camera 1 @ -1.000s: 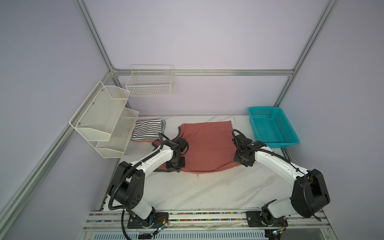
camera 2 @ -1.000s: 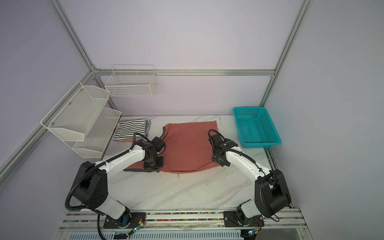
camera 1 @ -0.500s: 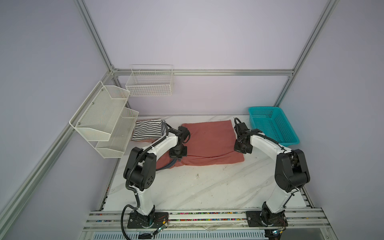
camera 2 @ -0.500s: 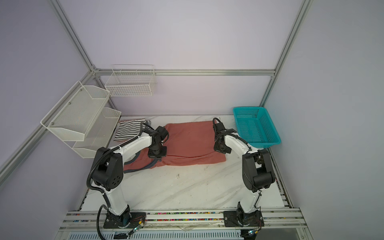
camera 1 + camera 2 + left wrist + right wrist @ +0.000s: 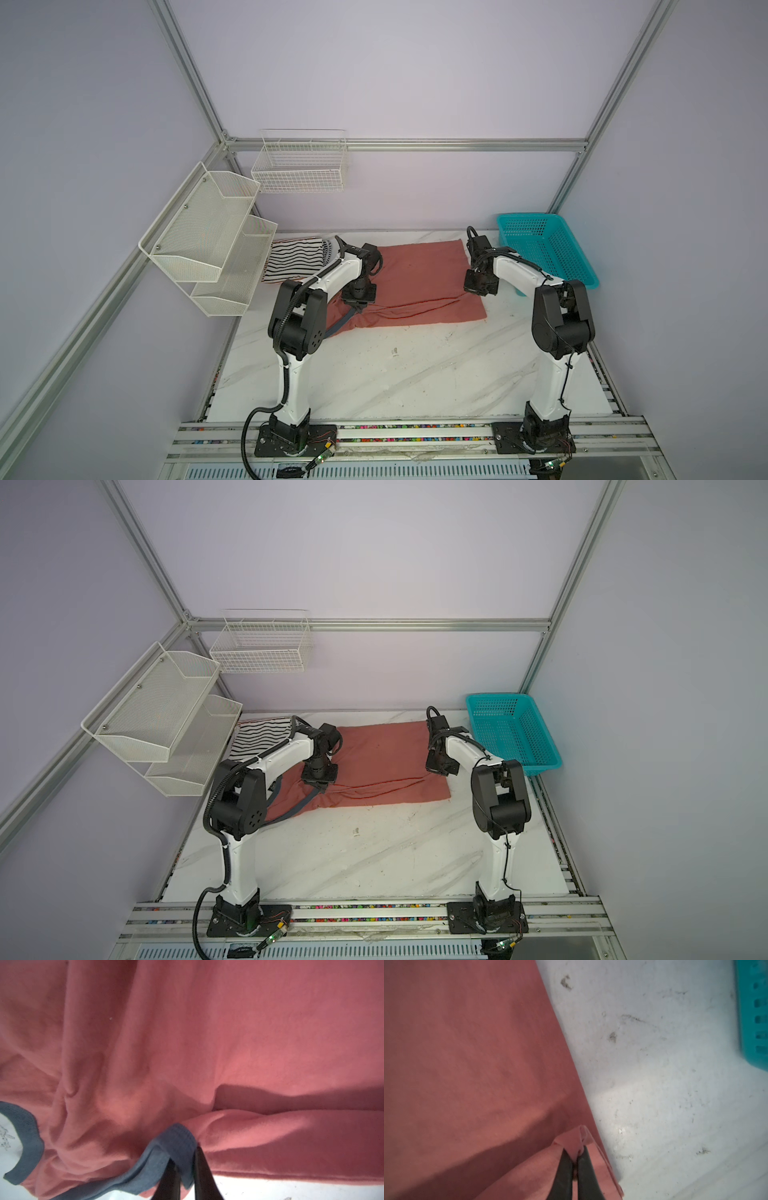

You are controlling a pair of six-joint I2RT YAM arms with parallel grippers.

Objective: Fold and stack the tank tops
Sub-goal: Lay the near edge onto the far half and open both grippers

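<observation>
The salmon-red tank top's strap end lies bunched, so my left gripper should pull the strap end straight while my right gripper opens and pins the folded flap.
The salmon-red tank top lies with only its near strip folded over at the back middle of the table, its folded-over edge wrinkled. My left gripper points down at the top's left end, its jaws narrowly apart with the grey-blue trim between them. At the right end my right gripper is shut on a pinch of the salmon cloth. A white tank top with black stripes lies folded at the back left.
A turquoise perforated basket stands at the back right, close to my right arm. White mesh shelves hang on the left wall over the table's left edge. A wire basket hangs on the back wall.
Both grippers carried the salmon top's near edge toward the back, folding only its near strip over. My left gripper's jaws have parted slightly; my right gripper's have stayed shut.
</observation>
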